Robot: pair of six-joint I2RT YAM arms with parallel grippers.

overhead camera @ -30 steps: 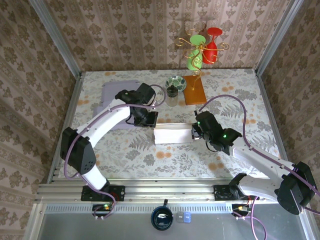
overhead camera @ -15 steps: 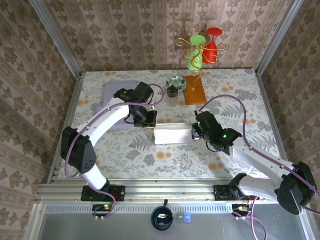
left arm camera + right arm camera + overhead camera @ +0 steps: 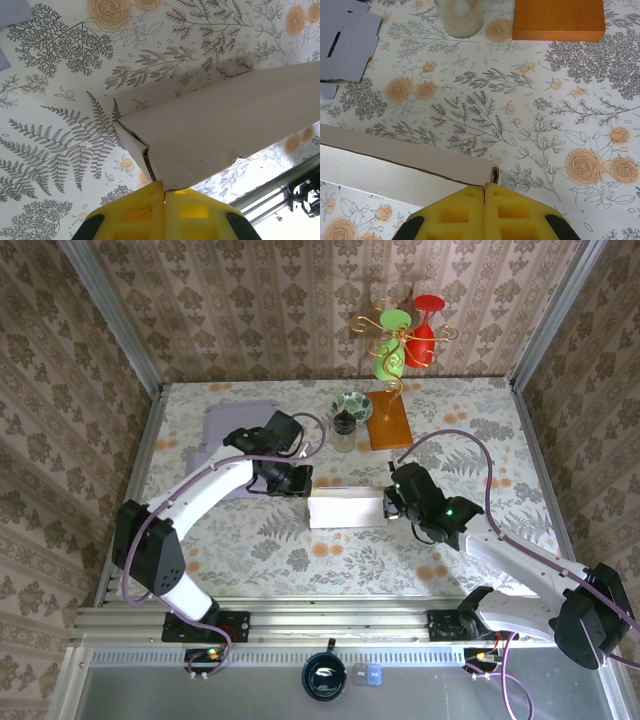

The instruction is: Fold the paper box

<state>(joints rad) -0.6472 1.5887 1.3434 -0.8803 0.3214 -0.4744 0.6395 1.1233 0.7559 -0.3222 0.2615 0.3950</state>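
Observation:
My right gripper's shut fingers are beside the end flap, which stands ajar at the box's corner, so the gripper should open and come at the box's end straight on.
The white paper box lies lengthwise at the table's middle, between my two grippers. My left gripper is at the box's back left corner. In the left wrist view its yellow fingers are shut together, and the corner of the box's end flap runs into the seam at the left gripper. My right gripper is at the box's right end. In the right wrist view the right gripper is shut, with a thin card edge of the box pinched at the tips.
A flat grey cardboard sheet lies at the back left. Behind the box stand a glass jar, a small bowl and an orange wooden block, with a wire stand of glasses farther back. The metal rail borders the near edge.
My left arm's wrist and forearm have shifted slightly to the left, while its gripper stays at the box corner. The box and the right arm have not moved.

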